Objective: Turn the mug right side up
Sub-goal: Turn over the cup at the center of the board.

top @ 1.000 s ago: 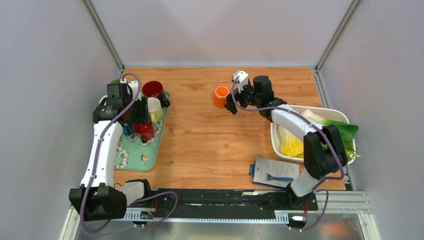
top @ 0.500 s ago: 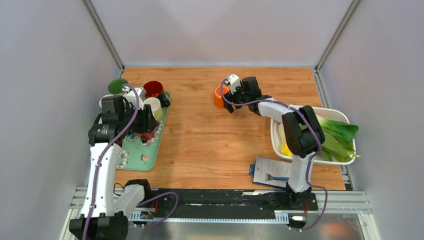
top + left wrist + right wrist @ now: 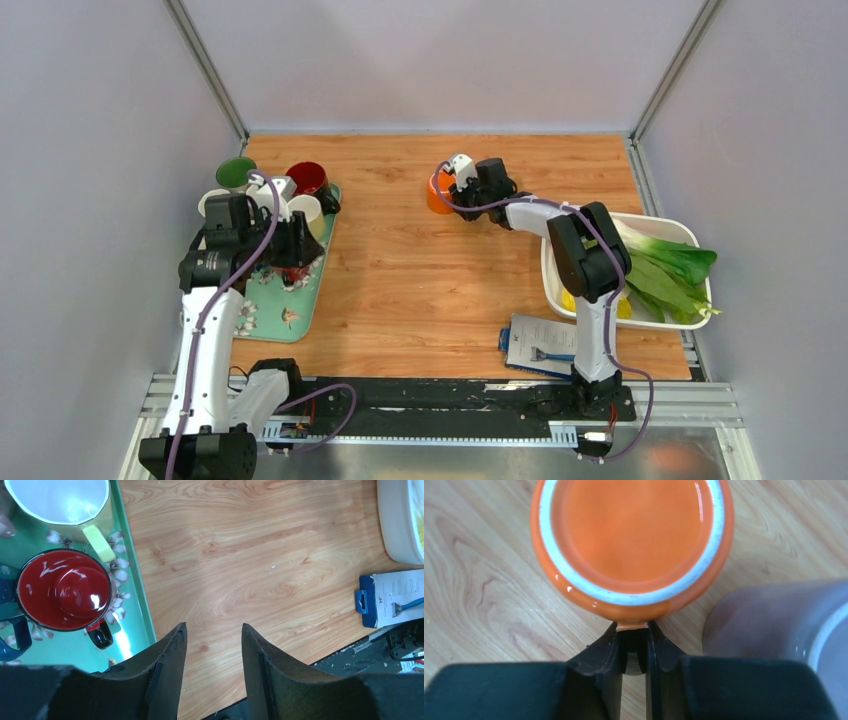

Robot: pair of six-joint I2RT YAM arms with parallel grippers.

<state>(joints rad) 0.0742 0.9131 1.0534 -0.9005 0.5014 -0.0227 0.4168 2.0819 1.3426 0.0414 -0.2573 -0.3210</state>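
My right gripper is holding the upside-down orange mug's handle [image 3: 631, 627] from above, so next my left gripper takes the mug's rim [image 3: 440, 210] and turns the mug upright.
An orange mug [image 3: 437, 192] stands upside down on the wooden table at the back centre. In the right wrist view its white-ringed base [image 3: 631, 535] faces the camera. My right gripper [image 3: 452, 188] [image 3: 632, 628] is shut on the mug's handle, which shows as a thin orange strip between the fingertips. My left gripper [image 3: 298, 246] [image 3: 214, 628] hangs open over the right edge of the green tray [image 3: 136, 597], with nothing between its fingers.
On the green tray [image 3: 300, 300] sit an upright red mug [image 3: 64, 587], a white cup [image 3: 60, 500] and more cups [image 3: 306, 178]. At the right stand a white tub [image 3: 548, 272] of leafy greens [image 3: 672, 270] and a blue razor pack [image 3: 545, 345].
My right gripper has moved left up to the orange mug and shut on its handle. The left arm has drawn back a little over the tray, still open.
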